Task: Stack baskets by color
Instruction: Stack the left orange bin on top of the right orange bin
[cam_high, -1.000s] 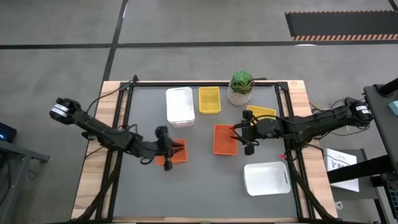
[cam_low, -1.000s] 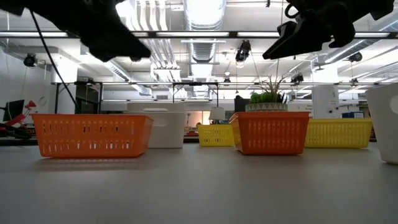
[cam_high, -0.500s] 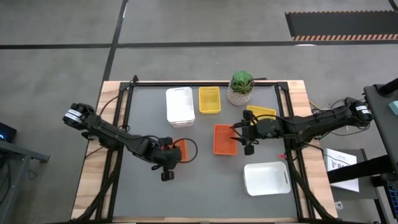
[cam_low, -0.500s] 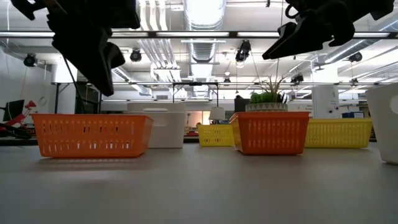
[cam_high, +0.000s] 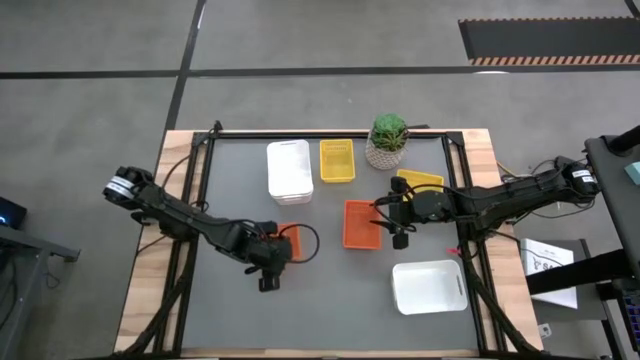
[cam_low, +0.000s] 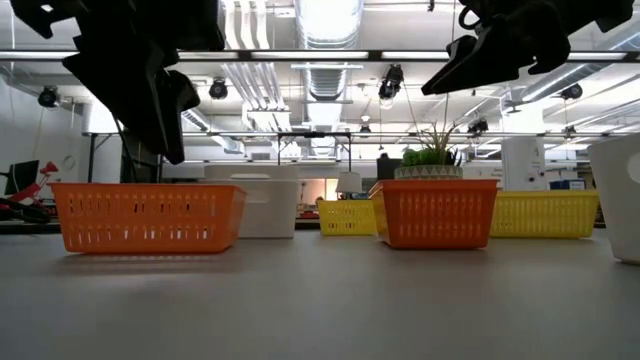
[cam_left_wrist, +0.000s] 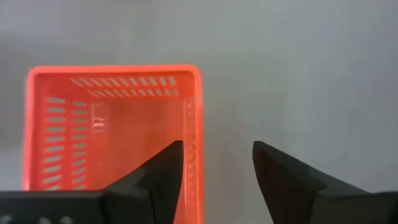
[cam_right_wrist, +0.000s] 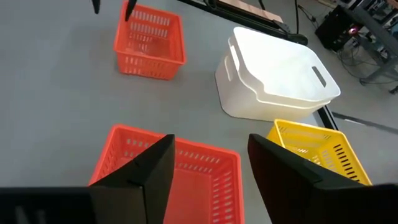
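Next, my left gripper lowers its open fingers, which hang above the orange basket's near rim, around that rim before it passes the basket to my right gripper.
Two orange baskets stand on the table mat: one left of centre, one in the middle. My left gripper hangs open above the near side of the left one, pointing steeply down and clear of it. My right gripper is open above the middle basket's right edge. Two white baskets sit nested at the back. A yellow basket stands beside them, another yellow basket farther right, and a single white basket at the near right.
A green plant in a woven white pot stands at the back between the two yellow baskets. Bare mat lies along the near side, between the left orange basket and the single white one.
My left gripper has drawn back from over the left orange basket toward the table's near edge and tipped from a shallow slant to pointing steeply down. The basket stays where it was. My right arm has kept still.
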